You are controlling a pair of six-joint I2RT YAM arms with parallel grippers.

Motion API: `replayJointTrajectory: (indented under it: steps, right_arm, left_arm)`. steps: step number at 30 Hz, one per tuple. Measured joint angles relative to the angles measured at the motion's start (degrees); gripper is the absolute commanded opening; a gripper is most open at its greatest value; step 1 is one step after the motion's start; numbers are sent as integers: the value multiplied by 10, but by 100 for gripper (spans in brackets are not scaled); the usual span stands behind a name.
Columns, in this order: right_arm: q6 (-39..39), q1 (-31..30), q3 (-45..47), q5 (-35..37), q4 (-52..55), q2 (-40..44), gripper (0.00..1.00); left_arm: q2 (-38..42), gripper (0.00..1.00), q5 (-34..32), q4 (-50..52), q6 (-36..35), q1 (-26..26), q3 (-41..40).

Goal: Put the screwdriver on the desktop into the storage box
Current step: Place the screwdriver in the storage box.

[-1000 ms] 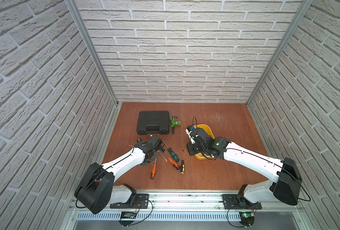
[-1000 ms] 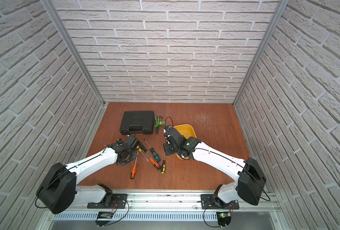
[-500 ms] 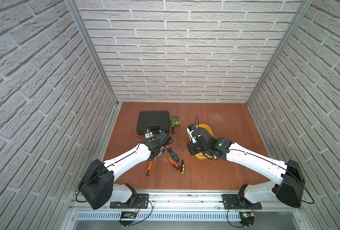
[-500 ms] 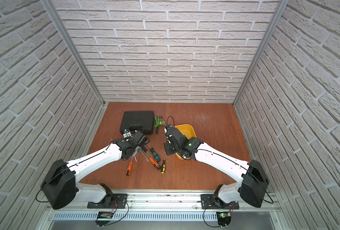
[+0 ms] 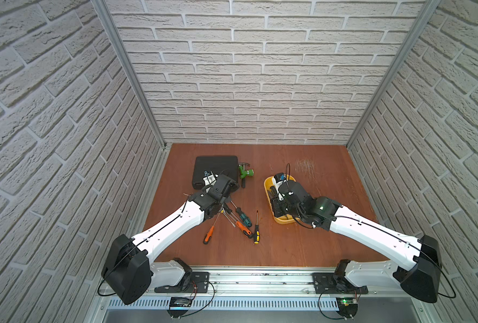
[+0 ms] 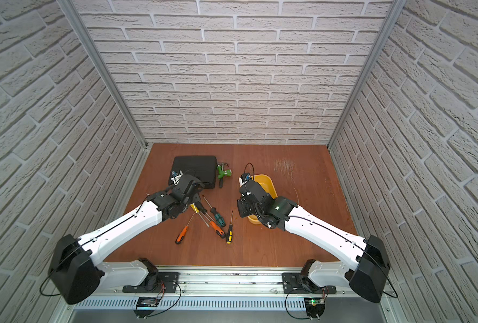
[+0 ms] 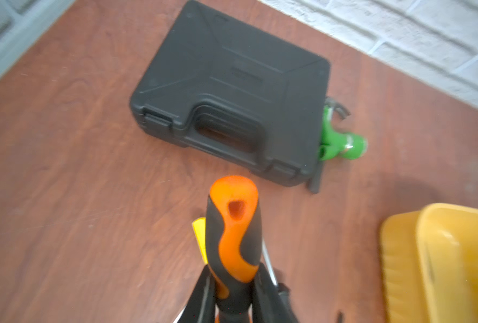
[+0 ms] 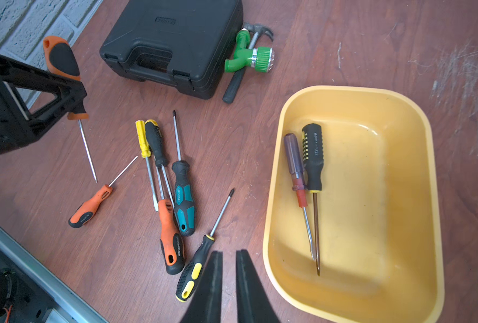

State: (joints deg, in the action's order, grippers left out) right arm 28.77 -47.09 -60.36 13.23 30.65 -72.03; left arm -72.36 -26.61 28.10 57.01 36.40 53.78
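My left gripper keeps going, as the orange-and-black screwdriver hangs free of the pile, and lets go of it over the storage box's empty space.
My left gripper is shut on the neck of an orange-and-black screwdriver, held off the desktop with its handle up and its thin shaft hanging down. It hovers between the black case and the loose pile, in a top view left gripper. The yellow storage box holds a purple-handled screwdriver and a black one. My right gripper hangs at the box's left rim, jaws shut to a narrow slit, holding nothing. Several screwdrivers lie loose left of the box.
A black tool case sits at the back left, with a green nozzle and a hammer beside it. A small orange screwdriver and a black-yellow one lie nearest the front. Brick walls enclose the board.
My left arm has risen from the pile and swung toward the case with the orange-and-black screwdriver. The small orange screwdriver shifted slightly left. My right arm moved a little to the right.
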Motion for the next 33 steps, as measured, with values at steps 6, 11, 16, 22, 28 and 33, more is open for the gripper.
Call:
replayJointTrajectory:
  steps: [6,11,16,22,28,33]
  right_arm:
    - [24,16,9,46,7,23,14]
    - [58,75,33,82,35,66,14]
    - [86,156,60,100,74,133,15]
    - [95,194,67,105,104,183,15]
    - [98,200,70,105,118,198,15]
    - [99,204,84,105,121,211,16]
  left_arm:
    - [6,0,128,-62,-3,-25,-16]
    - [4,0,233,-150,23,-37,-52]
    - [-51,0,296,-218,49,-33,-34]
    - [-181,0,329,-256,58,-6,81]
    - [-296,0,345,-264,63,24,202]
    - [-366,0,344,-239,63,51,278]
